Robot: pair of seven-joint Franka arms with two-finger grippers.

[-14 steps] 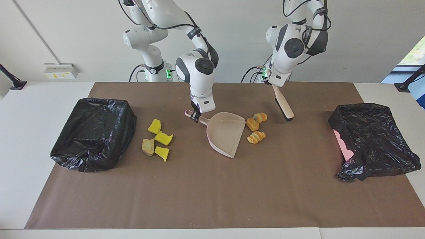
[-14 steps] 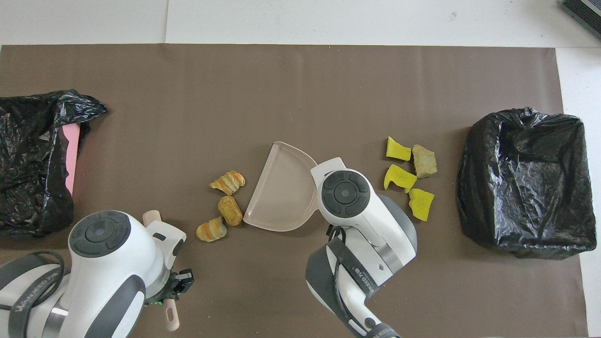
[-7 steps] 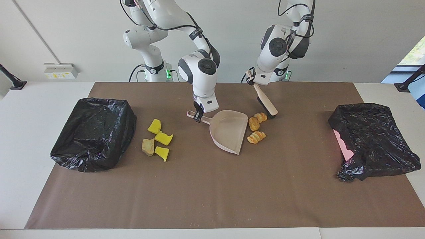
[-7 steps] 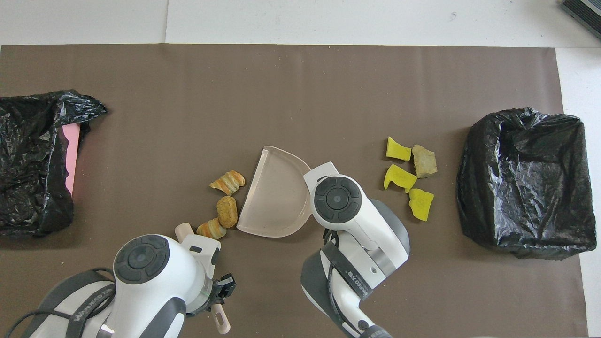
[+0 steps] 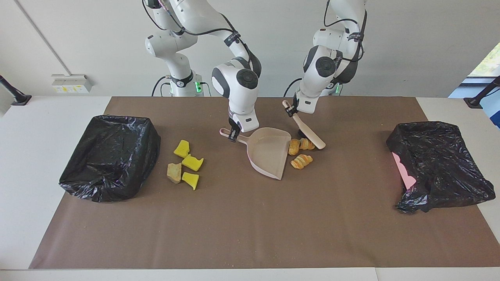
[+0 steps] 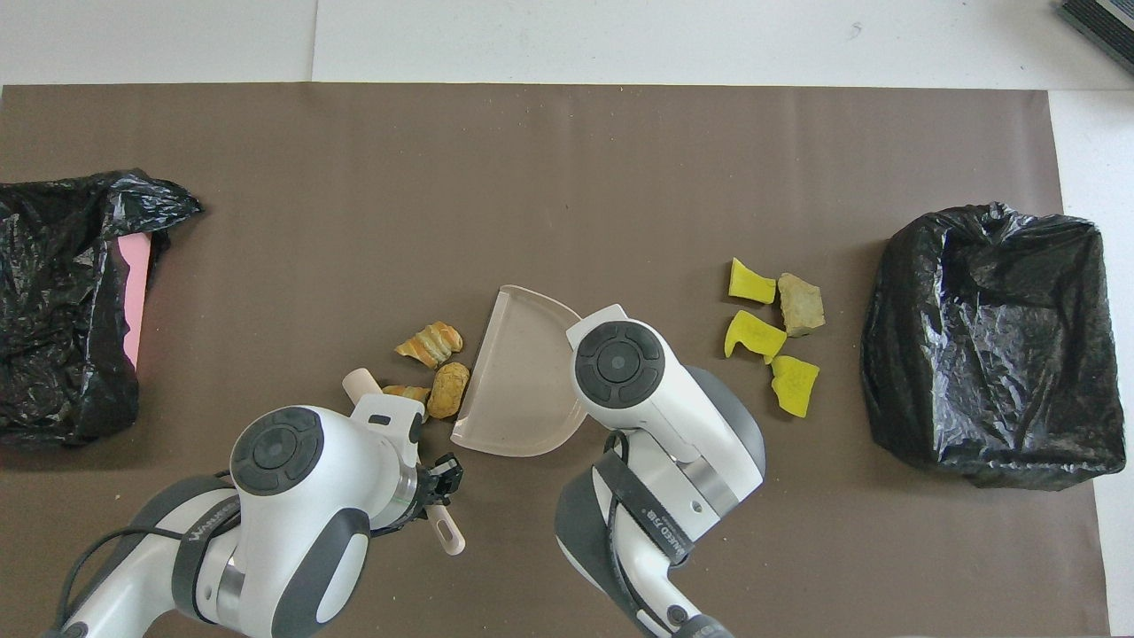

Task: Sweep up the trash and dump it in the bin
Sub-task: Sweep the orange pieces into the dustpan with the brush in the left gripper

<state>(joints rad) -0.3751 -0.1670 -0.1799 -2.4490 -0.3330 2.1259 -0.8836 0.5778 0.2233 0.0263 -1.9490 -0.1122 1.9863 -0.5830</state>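
Note:
The brush is slanted behind the bread pieces [image 6: 447, 390] that lie outside the dustpan, so my left gripper should turn it along the dustpan's edge [image 6: 479, 365] while sweeping them in.
My right gripper [image 5: 233, 134] is shut on the handle of the pink dustpan [image 5: 269, 154], which rests on the brown mat with its mouth toward the left arm's end; it also shows in the overhead view [image 6: 523, 372]. My left gripper [image 5: 291, 109] is shut on the handle of a brush [image 5: 310, 136], whose head is down on the mat against the bread pieces. Three golden-brown bread pieces [image 5: 301, 160] [image 6: 449, 389] lie at the dustpan's mouth, one touching its lip. Three yellow sponge chunks [image 5: 192, 162] [image 6: 753, 336] and a tan lump [image 5: 174, 172] [image 6: 800, 304] lie toward the right arm's end.
A bin lined with a black bag [image 5: 121, 119] [image 6: 988, 341] stands at the right arm's end of the mat. A second black-bagged bin [image 5: 439, 166] [image 6: 62, 301], with pink showing at its side, stands at the left arm's end.
My left gripper has swung the brush toward the dustpan and pushed two bread pieces up to its mouth. My right gripper has shifted the dustpan slightly toward them.

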